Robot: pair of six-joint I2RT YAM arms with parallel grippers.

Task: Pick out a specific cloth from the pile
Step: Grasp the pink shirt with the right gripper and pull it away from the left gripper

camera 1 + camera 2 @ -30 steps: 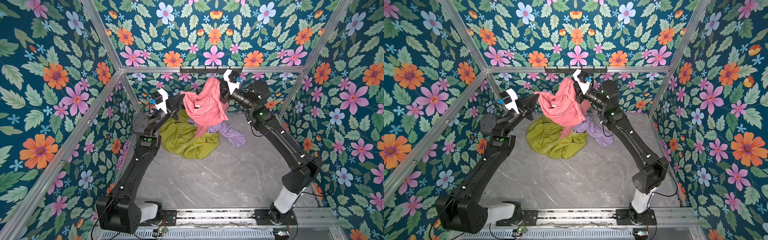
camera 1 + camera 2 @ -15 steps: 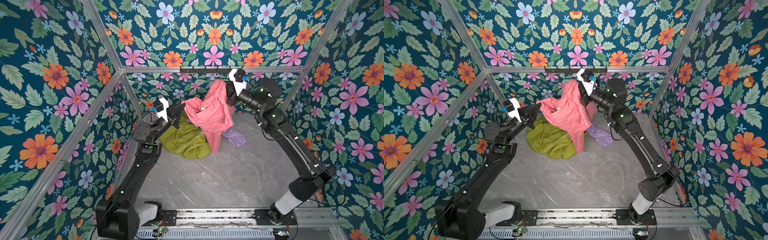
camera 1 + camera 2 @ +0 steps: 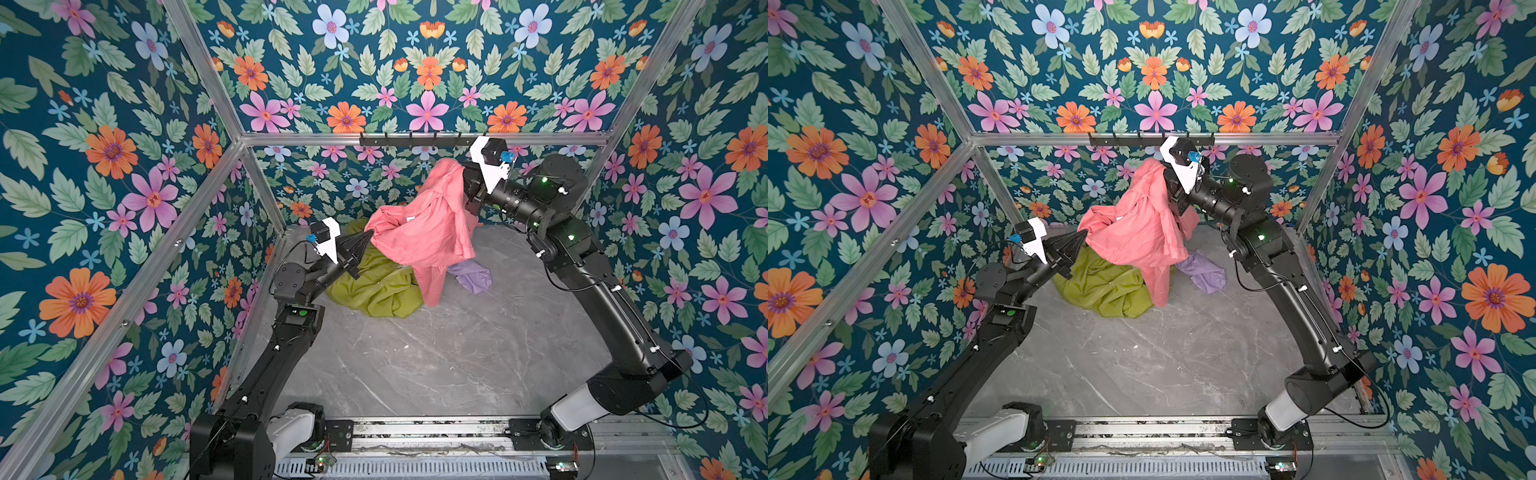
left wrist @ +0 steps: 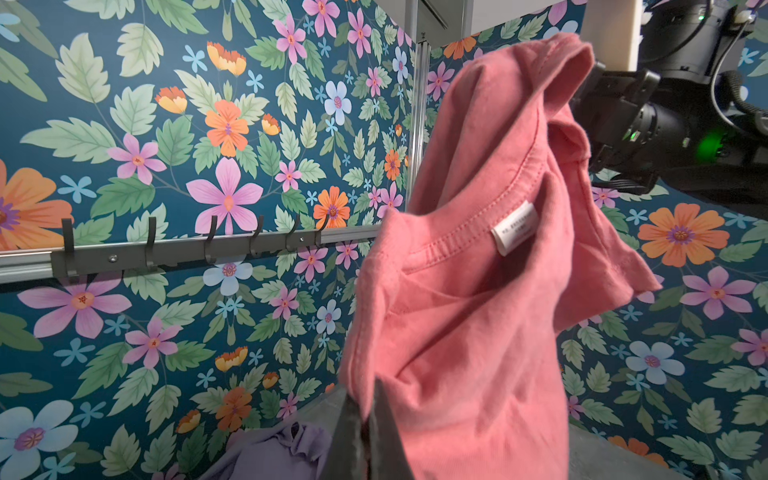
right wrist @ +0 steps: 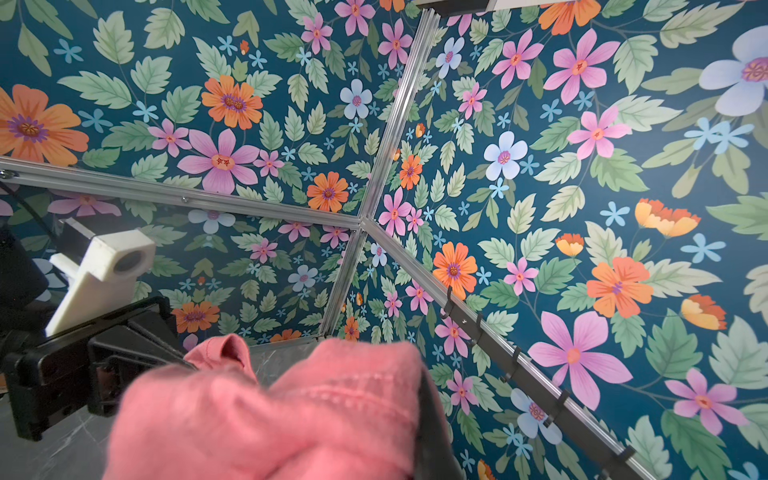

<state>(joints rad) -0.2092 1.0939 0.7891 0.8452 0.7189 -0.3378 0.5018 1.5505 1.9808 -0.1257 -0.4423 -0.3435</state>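
My left gripper should keep pulling the cloth's edge [image 3: 379,227] toward the front and let go of it there, as my right gripper is closed on the salmon-pink cloth's top [image 3: 449,173].
The salmon-pink cloth [image 3: 419,232] [image 3: 1133,232] hangs in the air, stretched between both grippers above the pile. My left gripper [image 3: 368,237] [image 3: 1081,239] is shut on its lower left edge; the left wrist view shows the dark fingers pinching a fold [image 4: 368,411] below the collar and its white label. My right gripper [image 3: 463,183] [image 3: 1167,183] is shut on the cloth's upper right part, higher up near the back wall. One sleeve dangles down to the floor. The pile's olive-green cloth [image 3: 374,286] and lilac cloth [image 3: 473,276] lie on the floor beneath.
A black hook rail [image 3: 415,139] [image 4: 166,253] runs along the back wall just behind the right gripper. Flowered walls close in the back and both sides. Grey marble floor [image 3: 436,353] stretches toward the front rail that carries the arm bases.
The right gripper has carried the pink cloth to the right. The left gripper has come lower and forward, the right one has moved right, and the cloth now spreads wider between them.
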